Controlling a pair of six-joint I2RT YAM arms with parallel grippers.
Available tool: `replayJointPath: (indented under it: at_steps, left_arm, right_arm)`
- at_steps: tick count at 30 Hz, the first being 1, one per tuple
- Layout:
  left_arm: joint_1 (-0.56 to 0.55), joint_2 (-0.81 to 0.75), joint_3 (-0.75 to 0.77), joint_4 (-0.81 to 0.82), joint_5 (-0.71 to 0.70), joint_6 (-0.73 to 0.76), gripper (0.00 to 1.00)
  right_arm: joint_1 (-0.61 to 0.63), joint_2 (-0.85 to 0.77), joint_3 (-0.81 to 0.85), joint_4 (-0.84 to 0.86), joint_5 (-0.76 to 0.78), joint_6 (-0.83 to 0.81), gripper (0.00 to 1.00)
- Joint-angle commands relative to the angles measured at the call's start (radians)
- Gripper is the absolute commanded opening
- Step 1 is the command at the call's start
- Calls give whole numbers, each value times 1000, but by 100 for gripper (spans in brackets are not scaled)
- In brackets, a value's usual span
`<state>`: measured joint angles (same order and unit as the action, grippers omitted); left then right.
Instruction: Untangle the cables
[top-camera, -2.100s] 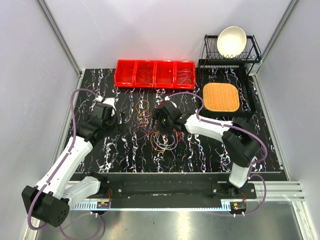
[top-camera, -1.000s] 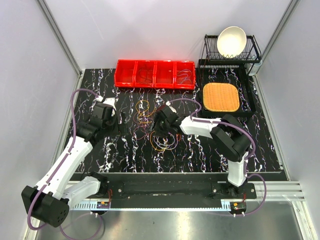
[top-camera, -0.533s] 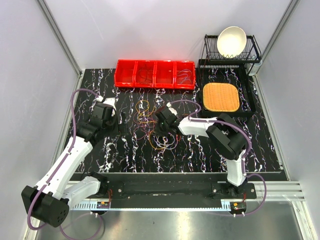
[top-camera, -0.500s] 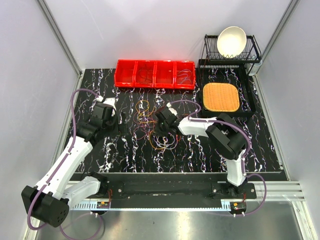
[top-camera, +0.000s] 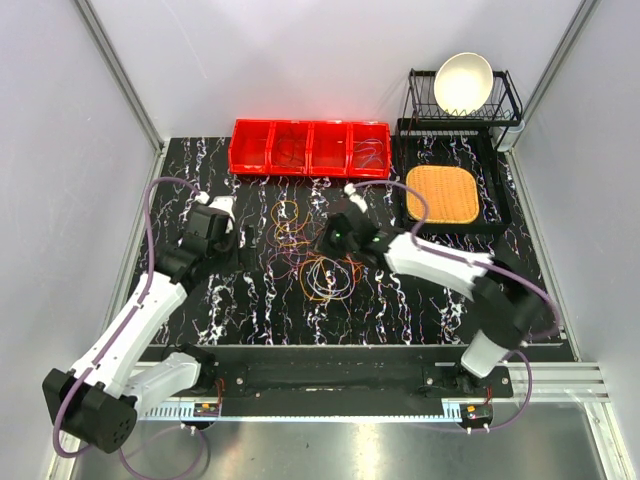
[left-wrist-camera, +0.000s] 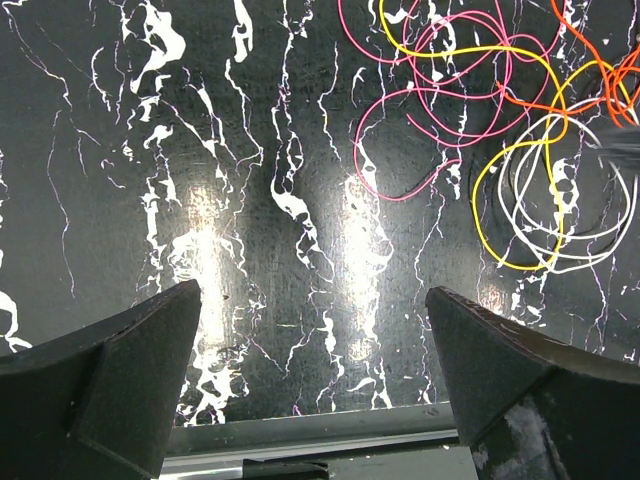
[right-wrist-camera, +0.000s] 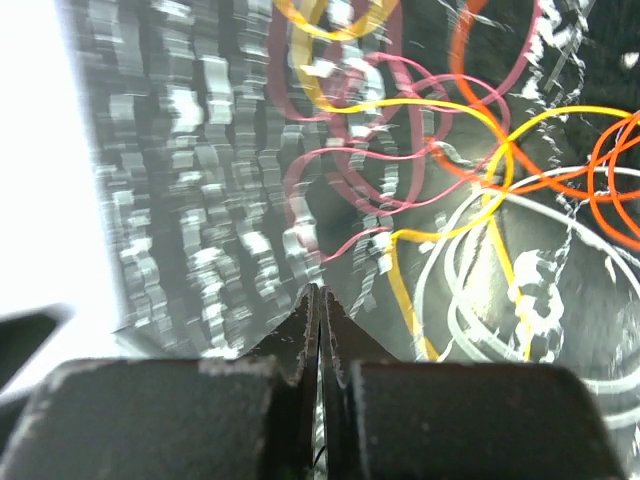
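The robot's left gripper should pinch the yellow cable's loop (left-wrist-camera: 477, 203) and lift it out of the way first, because the yellow cable lies across both the pink and white cables.
The cables (top-camera: 325, 275) lie in a tangled pile of orange, yellow, pink and whitish loops in the middle of the black marbled table, with a smaller bunch of loops (top-camera: 288, 215) behind it. My right gripper (top-camera: 336, 242) hovers just behind the pile. In the blurred right wrist view its jaws (right-wrist-camera: 320, 295) are pressed shut, and I cannot tell whether a wire is pinched. Yellow (right-wrist-camera: 450, 108), orange (right-wrist-camera: 520, 175) and white (right-wrist-camera: 520, 300) loops lie beyond them. My left gripper (top-camera: 225, 238) stands wide open (left-wrist-camera: 315, 385) over bare table, left of the pink (left-wrist-camera: 400, 190) and yellow (left-wrist-camera: 520, 225) loops.
A row of red bins (top-camera: 310, 148) holding a few wires stands at the back. At the back right a wire rack holds a white bowl (top-camera: 462, 82), and an orange woven mat (top-camera: 442, 194) lies on a black tray (top-camera: 500, 215). The table's metal edge (left-wrist-camera: 300, 445) runs below the left fingers.
My right gripper has shut from half open and risen a little. The left arm has not moved.
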<state>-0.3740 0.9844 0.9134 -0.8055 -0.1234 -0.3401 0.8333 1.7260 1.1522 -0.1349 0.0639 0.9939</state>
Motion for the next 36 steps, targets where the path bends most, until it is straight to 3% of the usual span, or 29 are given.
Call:
replayJointPath:
  at_steps: [1, 3, 5, 6, 10, 14, 21, 36]
  left_arm:
    - [-34, 31, 15, 43, -21, -31, 99]
    - [-87, 49, 28, 64, -27, -77, 98]
    - [-138, 95, 44, 91, -57, -106, 97]
    - [-187, 143, 51, 124, -68, -129, 96]
    - [-264, 299, 90, 225, -84, -140, 93]
    - [-281, 453, 133, 354, -50, -96, 88]
    - [-287, 670, 220, 408, -28, -48, 80]
    - [-306, 798, 234, 439, 10, -51, 55]
  right_arm:
    - [12, -199, -86, -42, 66, -52, 0]
    - [10, -232, -126, -61, 63, -57, 1]
    - [12, -266, -143, -78, 62, -58, 15]
    - [12, -276, -164, -84, 63, -57, 27]
    - [0, -354, -213, -106, 83, -66, 45]
    - [-37, -433, -272, -137, 77, -80, 47]
    - [-89, -566, -332, -195, 76, -104, 48]
    - [-112, -559, -325, -204, 59, -127, 48]
